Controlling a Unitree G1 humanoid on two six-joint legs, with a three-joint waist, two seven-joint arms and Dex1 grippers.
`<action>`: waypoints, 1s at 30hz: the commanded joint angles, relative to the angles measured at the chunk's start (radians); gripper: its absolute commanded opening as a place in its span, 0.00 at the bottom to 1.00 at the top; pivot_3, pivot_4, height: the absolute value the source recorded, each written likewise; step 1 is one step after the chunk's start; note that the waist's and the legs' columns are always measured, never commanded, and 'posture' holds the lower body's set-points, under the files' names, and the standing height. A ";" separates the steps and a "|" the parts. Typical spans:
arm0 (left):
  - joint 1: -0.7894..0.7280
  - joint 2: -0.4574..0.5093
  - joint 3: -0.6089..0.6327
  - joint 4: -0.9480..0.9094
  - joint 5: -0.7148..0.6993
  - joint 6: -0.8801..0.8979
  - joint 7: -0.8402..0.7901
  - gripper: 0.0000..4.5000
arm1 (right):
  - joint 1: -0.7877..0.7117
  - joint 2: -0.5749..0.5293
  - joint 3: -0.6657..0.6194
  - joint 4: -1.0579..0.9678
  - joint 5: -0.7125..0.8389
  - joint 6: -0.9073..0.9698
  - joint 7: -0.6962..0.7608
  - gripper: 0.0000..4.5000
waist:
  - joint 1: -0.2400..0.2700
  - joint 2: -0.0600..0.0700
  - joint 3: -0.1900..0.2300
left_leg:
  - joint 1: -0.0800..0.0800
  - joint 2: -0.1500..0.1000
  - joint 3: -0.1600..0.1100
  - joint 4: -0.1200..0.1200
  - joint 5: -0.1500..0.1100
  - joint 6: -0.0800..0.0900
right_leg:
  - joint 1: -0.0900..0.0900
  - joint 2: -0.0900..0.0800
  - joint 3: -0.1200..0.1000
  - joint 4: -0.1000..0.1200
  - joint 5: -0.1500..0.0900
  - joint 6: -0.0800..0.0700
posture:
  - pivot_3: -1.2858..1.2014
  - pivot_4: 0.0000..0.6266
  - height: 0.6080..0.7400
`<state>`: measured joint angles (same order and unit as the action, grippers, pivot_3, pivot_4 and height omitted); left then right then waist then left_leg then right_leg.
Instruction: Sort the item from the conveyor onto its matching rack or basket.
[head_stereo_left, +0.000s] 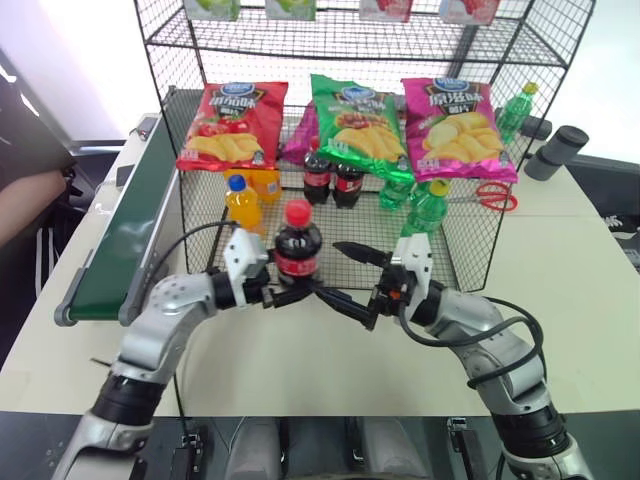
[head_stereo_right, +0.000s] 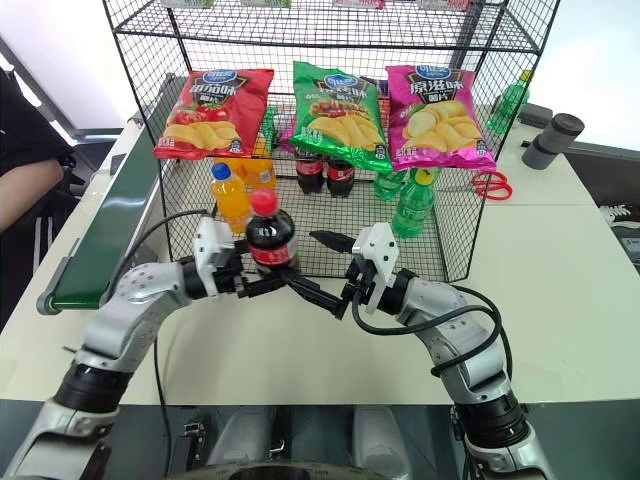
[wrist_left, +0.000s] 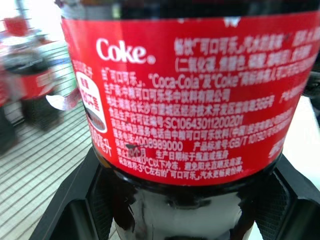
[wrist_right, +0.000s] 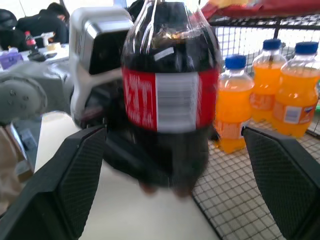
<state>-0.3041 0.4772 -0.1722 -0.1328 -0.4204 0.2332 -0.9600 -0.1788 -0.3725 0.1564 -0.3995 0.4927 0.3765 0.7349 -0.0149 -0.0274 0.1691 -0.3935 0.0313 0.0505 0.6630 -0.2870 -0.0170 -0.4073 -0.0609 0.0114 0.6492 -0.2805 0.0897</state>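
Note:
Next, I pass the cola bottle (head_stereo_left: 298, 243) from my left gripper to my right gripper to be put down in front of the cola bottles (head_stereo_left: 337, 226), because it is near the orange bottles.
The item, a cola bottle (head_stereo_left: 297, 248) with a red cap and red label, is upright just in front of the rack (head_stereo_left: 482, 240). My left gripper (head_stereo_left: 283, 291) is shut on its lower body, and the black fingers (wrist_left: 75, 200) clasp it below the label (wrist_left: 185, 90). My right gripper (head_stereo_left: 351, 279) stands open just to the right of the bottle, pointing at it. In the right wrist view its fingers (wrist_right: 75, 175) spread wide on either side of the bottle (wrist_right: 170, 100) without touching it. The conveyor (head_stereo_left: 120, 240) runs along the left.
On the rack floor stand orange bottles (head_stereo_left: 243, 203), two cola bottles (head_stereo_left: 331, 180) and green bottles (head_stereo_left: 426, 210). Chip bags (head_stereo_left: 232, 125) hang above them. Red scissors (head_stereo_left: 494, 195) and a grey cylinder (head_stereo_left: 556, 152) lie to the right. A person's arm (head_stereo_left: 25, 210) is at the far left.

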 joint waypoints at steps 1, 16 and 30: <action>-0.050 -0.029 -0.023 0.007 0.012 -0.052 -0.047 0.66 | 0.000 0.005 -0.004 -0.062 0.007 0.001 -0.017 1.00 | 0.001 0.000 0.000 | 0.000 0.000 0.000 0.000 0.000 0.000 | 0.000 0.001 0.000 0.000 0.000 0.000 | 0.52 0.24 1.00; -0.097 -0.074 -0.057 0.037 0.052 -0.052 -0.108 0.66 | 0.029 0.007 -0.006 -0.093 0.036 0.028 -0.037 0.65 | 0.002 0.000 0.000 | 0.000 0.000 0.000 0.002 0.000 0.000 | 0.000 0.005 0.000 0.001 0.000 0.001 | 0.52 0.24 1.00; 0.071 -0.034 0.118 0.049 0.028 -0.029 0.024 0.98 | -0.030 0.064 -0.057 0.074 -0.089 -0.101 -0.128 0.65 | 0.001 0.000 0.000 | 0.001 0.001 -0.001 0.002 0.000 0.000 | 0.000 0.005 0.001 0.002 0.000 0.001 | 0.52 0.24 1.00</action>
<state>-0.2430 0.4499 -0.1079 -0.0593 -0.3671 0.2131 -0.9753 -0.1858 -0.3257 0.1229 -0.3224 0.4225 0.3373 0.6222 -0.0143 -0.0272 0.1692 -0.3930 0.0324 0.0499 0.6646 -0.2869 -0.0168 -0.4073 -0.0559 0.0123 0.6509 -0.2805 0.0903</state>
